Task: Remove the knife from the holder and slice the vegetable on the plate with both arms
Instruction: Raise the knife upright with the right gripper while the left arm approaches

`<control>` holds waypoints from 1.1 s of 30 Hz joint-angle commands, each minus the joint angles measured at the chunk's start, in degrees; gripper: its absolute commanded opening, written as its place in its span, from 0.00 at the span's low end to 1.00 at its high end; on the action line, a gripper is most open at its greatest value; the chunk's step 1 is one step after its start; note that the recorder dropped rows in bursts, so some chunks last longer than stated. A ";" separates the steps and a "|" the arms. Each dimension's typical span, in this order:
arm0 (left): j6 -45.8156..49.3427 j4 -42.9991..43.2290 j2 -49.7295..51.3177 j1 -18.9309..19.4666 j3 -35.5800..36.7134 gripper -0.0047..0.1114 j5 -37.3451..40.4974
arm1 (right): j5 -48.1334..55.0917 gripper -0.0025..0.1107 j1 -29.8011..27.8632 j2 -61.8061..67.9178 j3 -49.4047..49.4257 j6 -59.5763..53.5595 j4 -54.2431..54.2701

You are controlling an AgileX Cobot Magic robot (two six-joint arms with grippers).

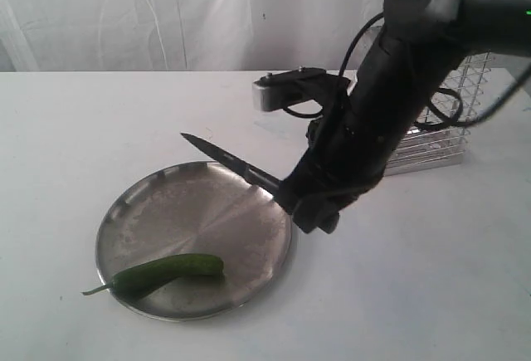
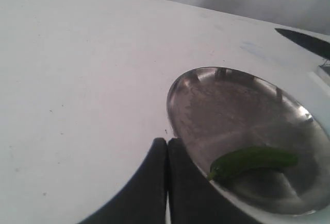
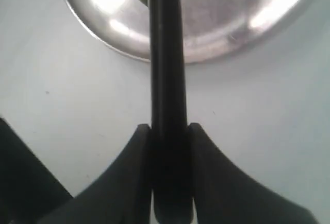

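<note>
I should pull the vegetable inward by the stem end (image 1: 129, 280) with my left gripper before slicing, because the green vegetable's stem tail hangs (image 1: 98, 289) past the plate's near rim.
My right gripper (image 1: 292, 201) is shut on the black handle of the knife (image 1: 222, 158). The dark blade points left, above the far rim of the round steel plate (image 1: 199, 212). From the right wrist the knife (image 3: 166, 54) runs straight out between the fingers over the plate (image 3: 216, 38). The green vegetable (image 1: 170, 268) lies on the plate's near side, its stem tail past the rim. My left gripper (image 2: 167, 140) is shut and empty, well away from the plate (image 2: 232, 110) and the vegetable (image 2: 252, 160). It is out of the exterior view. The knife tip (image 2: 307, 41) shows beyond the plate.
The wire holder (image 1: 444, 137) stands at the back right, partly behind my right arm. The plate sits on a white table with a white curtain behind. A grey camera block (image 1: 278, 91) juts from the right wrist.
</note>
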 commanded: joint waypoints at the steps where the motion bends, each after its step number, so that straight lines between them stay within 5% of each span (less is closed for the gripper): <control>1: -10.06 -11.22 -0.25 -0.15 0.29 0.04 -4.05 | -9.83 0.02 7.47 -12.47 9.79 21.67 -15.86; 6: -10.69 -12.20 -0.25 -0.15 0.29 0.04 -23.57 | -16.49 0.02 10.71 -21.71 17.75 28.80 -16.20; 9: -15.58 -15.08 -0.25 -0.15 -0.68 0.04 -56.35 | -13.48 0.02 10.71 -21.19 19.14 22.40 -16.20; 10: -15.60 -16.21 -0.25 -0.15 -3.36 0.04 -60.01 | -13.89 0.02 10.71 -20.83 19.52 20.45 -16.72; 12: -7.30 -13.75 2.54 -0.15 -14.05 0.04 -53.17 | -18.68 0.02 10.52 -19.74 20.35 19.93 -17.65; 13: 5.10 -3.60 8.94 -0.15 -22.56 0.04 -40.53 | -23.37 0.02 10.52 -18.69 20.61 19.93 -17.26; 14: 6.99 5.53 12.68 -0.15 -25.48 0.04 -34.72 | -26.12 0.02 10.52 -18.15 20.87 19.93 -17.12; 17: -1.75 32.21 29.49 -0.15 -31.85 0.04 -25.11 | -31.71 0.02 10.52 -16.01 21.05 19.93 -16.72; 19: -5.54 39.40 38.98 -1.34 -33.51 0.04 -22.58 | -33.46 0.02 10.52 -14.29 21.05 20.04 -16.72; 22: -15.79 40.02 50.25 -5.44 -36.34 0.04 -10.86 | -34.21 0.02 10.52 -12.09 21.05 21.21 -16.66; 24: -13.19 40.21 55.09 -10.20 -37.78 0.04 0.71 | -34.33 0.02 10.05 -10.84 21.05 21.32 -16.92; 28: 10.04 34.52 60.49 -21.03 -38.09 0.04 12.16 | -36.05 0.02 8.40 -8.47 21.05 22.40 -16.64; 33: 49.26 16.26 64.62 -32.93 -38.09 0.04 19.71 | -35.17 0.02 4.96 -6.14 21.05 23.07 -14.83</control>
